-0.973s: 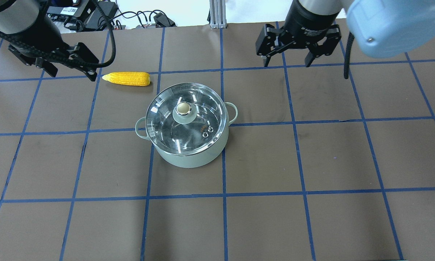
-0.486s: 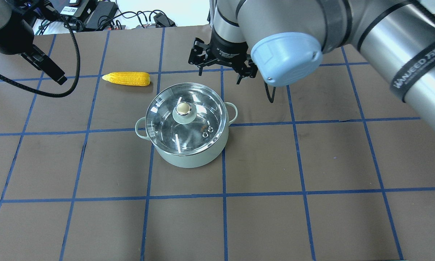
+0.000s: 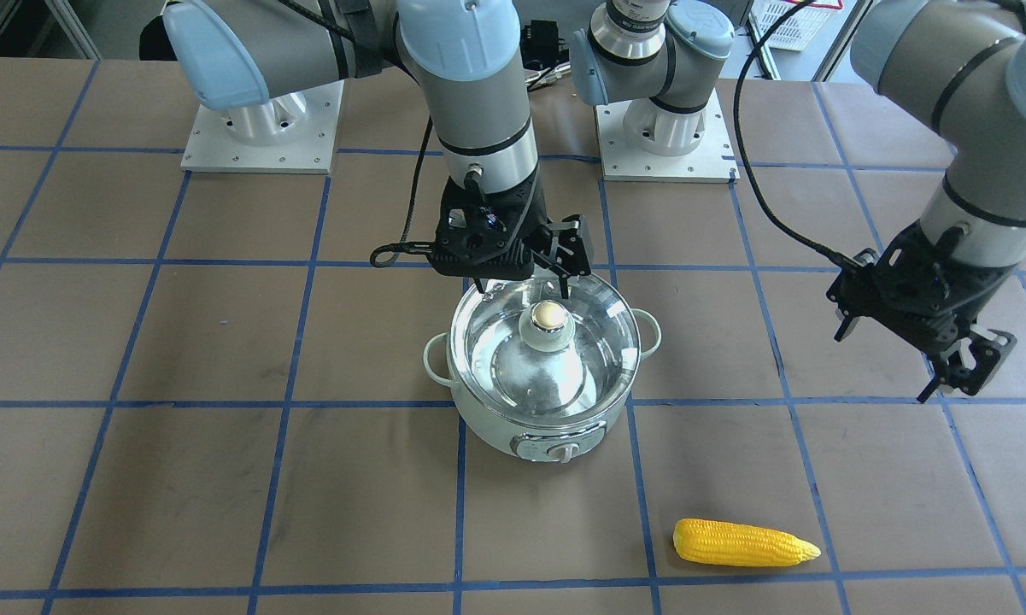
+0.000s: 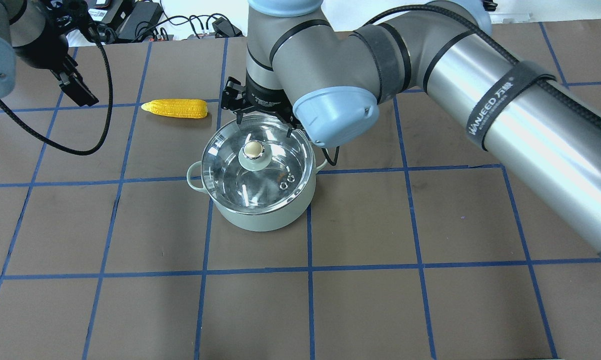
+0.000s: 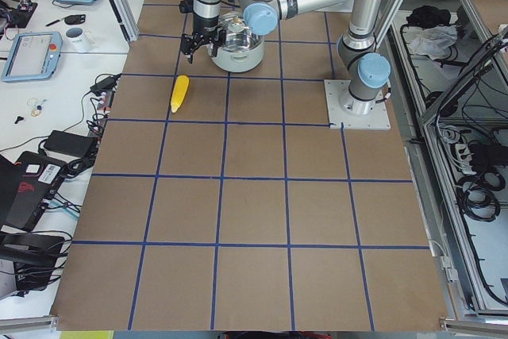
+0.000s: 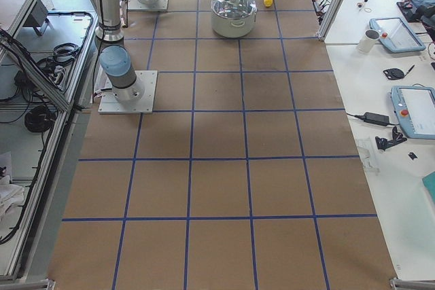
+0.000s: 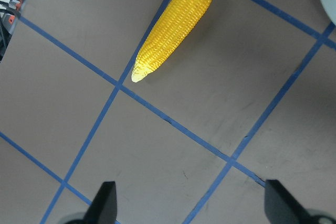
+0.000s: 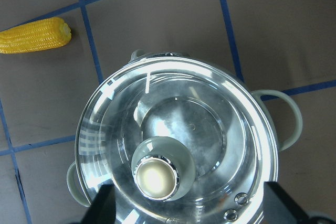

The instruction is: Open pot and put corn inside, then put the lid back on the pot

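The mint-green pot (image 3: 489,422) should turn out empty when the robot lifts the glass lid, as only the pot's shiny bottom (image 3: 562,385) shows through that lid.
The mint-green pot (image 4: 260,215) stands mid-table with the glass lid (image 4: 230,167) on it, and the lid's tan-capped knob (image 4: 254,150) is free. My right gripper (image 4: 264,125) hangs open just above the lid's far rim, a little beyond the knob. In the right wrist view the knob (image 8: 156,177) sits low between the open fingers. The yellow corn (image 4: 176,108) lies on the table to the far left of the pot. My left gripper (image 3: 965,371) is open and empty in the air left of the corn. The left wrist view shows the corn (image 7: 170,30) ahead of the open fingers.
Blue tape lines grid the brown table. Cables and power bricks (image 4: 130,20) lie along the far edge. My right forearm (image 4: 480,115) spans the table's right half. The two arm bases (image 3: 260,120) stand at my side of the table.
My right gripper has swung left from the far right of the table to above the pot's lid. My left gripper has drawn back to the left, away from the corn.
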Motion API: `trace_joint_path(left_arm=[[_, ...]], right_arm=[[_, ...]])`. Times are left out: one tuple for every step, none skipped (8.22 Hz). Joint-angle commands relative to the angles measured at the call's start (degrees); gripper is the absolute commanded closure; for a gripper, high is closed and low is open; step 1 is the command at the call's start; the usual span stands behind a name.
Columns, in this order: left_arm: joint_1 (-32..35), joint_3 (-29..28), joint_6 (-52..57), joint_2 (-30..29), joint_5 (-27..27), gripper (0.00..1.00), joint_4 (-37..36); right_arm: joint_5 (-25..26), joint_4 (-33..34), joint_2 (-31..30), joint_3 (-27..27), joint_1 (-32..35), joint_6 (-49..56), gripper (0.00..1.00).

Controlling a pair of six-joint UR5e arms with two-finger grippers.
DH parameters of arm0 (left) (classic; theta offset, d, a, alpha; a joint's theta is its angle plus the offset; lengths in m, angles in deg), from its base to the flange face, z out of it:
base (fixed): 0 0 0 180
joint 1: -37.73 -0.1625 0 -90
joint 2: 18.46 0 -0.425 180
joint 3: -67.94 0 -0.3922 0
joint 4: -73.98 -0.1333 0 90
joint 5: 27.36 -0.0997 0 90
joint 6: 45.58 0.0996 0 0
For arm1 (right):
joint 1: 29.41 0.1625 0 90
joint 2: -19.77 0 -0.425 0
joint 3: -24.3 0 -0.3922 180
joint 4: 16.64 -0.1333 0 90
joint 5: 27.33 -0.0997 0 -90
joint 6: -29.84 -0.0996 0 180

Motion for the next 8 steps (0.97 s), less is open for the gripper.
trace_joint_path(left_arm=[[0.0, 0.0, 6.0, -6.4, 0.7, 0.00, -4.2], [0.0, 0.0, 8.2, -9.7, 0.9, 0.00, -8.1], [0.0, -0.3, 12.8, -12.8, 1.2, 0.00, -10.6], [0.0, -0.6, 15.9, -15.1, 2.0, 0.00, -12.8], [0.2, -0.7, 15.7, -16.0, 2.3, 0.00, -13.3], [0.2, -0.7, 17.1, -17.1, 4.3, 0.00, -13.3], [0.2, -0.7, 19.7, -18.6, 6.5, 0.00, -14.4], [0.2, -0.7, 19.8, -20.4, 6.8, 0.00, -17.2]], right_arm=[[0.2, 3.2, 2.6, 0.0, 2.9, -4.9, 0.03], [0.2, 3.3, 3.4, 0.2, 2.9, -4.8, 0.03], [0.3, 3.3, 4.3, 0.4, 3.0, -5.1, 0.03], [0.5, 4.4, 5.9, 0.2, 3.0, -6.6, 0.03], [0.8, 7.0, 7.6, -0.2, 3.0, -8.5, 0.03], [1.6, 7.5, 7.9, -0.3, 3.0, -8.1, 0.05], [3.6, 7.4, 8.2, -0.3, 3.0, -8.4, 0.06], [3.5, 7.3, 8.3, -0.3, 3.0, -8.5, 0.07]])
